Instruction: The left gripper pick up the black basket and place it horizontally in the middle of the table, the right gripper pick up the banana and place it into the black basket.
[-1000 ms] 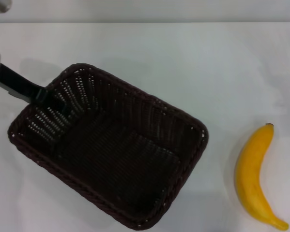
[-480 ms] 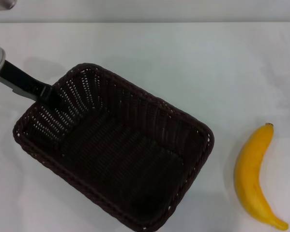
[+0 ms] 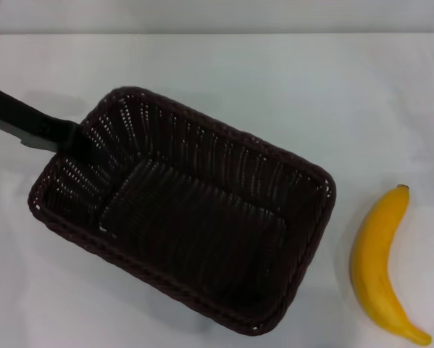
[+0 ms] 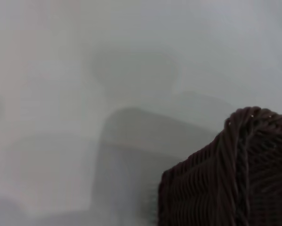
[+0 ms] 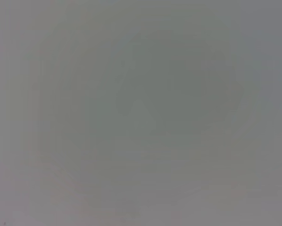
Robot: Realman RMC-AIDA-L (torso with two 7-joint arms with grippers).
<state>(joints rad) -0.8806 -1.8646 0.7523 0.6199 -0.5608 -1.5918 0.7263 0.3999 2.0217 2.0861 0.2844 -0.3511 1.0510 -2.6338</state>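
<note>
The black basket (image 3: 191, 214) is at a slant across the table in my left gripper, so I need to turn it until it is parallel to the table's far edge (image 3: 217, 33) before I put it down.
The black basket (image 3: 188, 217) is a large dark woven rectangle, lying slantwise left of the middle of the white table (image 3: 274, 87), its far-left end raised. My left gripper (image 3: 79, 141) comes in from the left edge and is shut on the basket's far-left rim. A corner of the basket shows in the left wrist view (image 4: 230, 174). The yellow banana (image 3: 380, 268) lies on the table to the right of the basket, apart from it, stem tip pointing away from me. My right gripper is out of view; its wrist view shows only blank grey.
The table's far edge (image 3: 217, 32) runs along the top of the head view. Bare tabletop lies behind the basket and between the basket and the banana.
The basket has moved to the right and a little away from me, turning slightly, with my left gripper holding its rim. The banana has not moved.
</note>
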